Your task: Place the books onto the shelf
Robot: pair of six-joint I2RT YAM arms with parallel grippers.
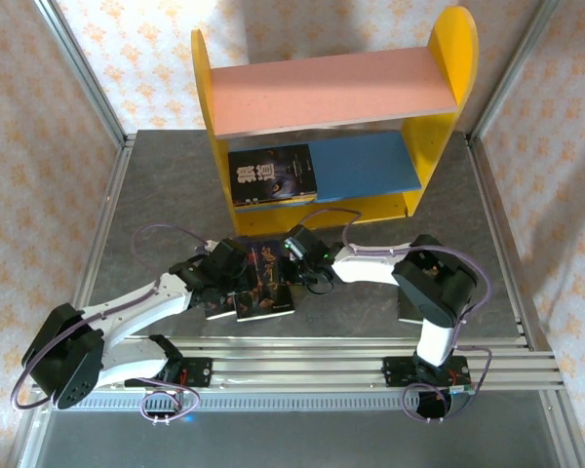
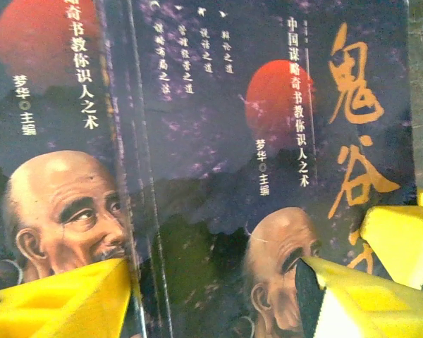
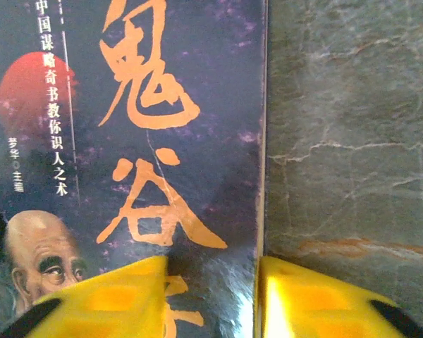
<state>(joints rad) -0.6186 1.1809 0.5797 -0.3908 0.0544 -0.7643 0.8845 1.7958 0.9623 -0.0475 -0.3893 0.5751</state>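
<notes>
My right gripper straddles the top book's edge [image 3: 263, 169] opposite the spine, and the spine rests over the other book, so my left gripper should pinch the spine [image 2: 152, 274] and lift.
The shelf [image 1: 439, 83] stands at the back of the table, and one dark book [image 1: 273, 174] lies on the left of its blue lower board. Overlapping dark books [image 1: 265, 288] with orange characters and a bald man's face lie flat on the table between the two grippers. My left gripper [image 1: 226, 273] [image 2: 211, 310] is open over two of them [image 2: 218, 141], one yellow finger [image 2: 63, 303] above each cover. My right gripper [image 1: 300, 255] [image 3: 215, 296] is open and straddles the right edge of the top book [image 3: 162, 105], with one finger on the cover and the other on the table.
The table top [image 3: 352, 141] is grey stone-patterned, with aluminium rails along its front edge [image 1: 302, 366]. A metal frame and patterned walls enclose the sides. Something dark and flat [image 1: 408, 310] shows under the right arm's elbow. The right gripper's yellow finger [image 2: 402, 239] shows in the left wrist view.
</notes>
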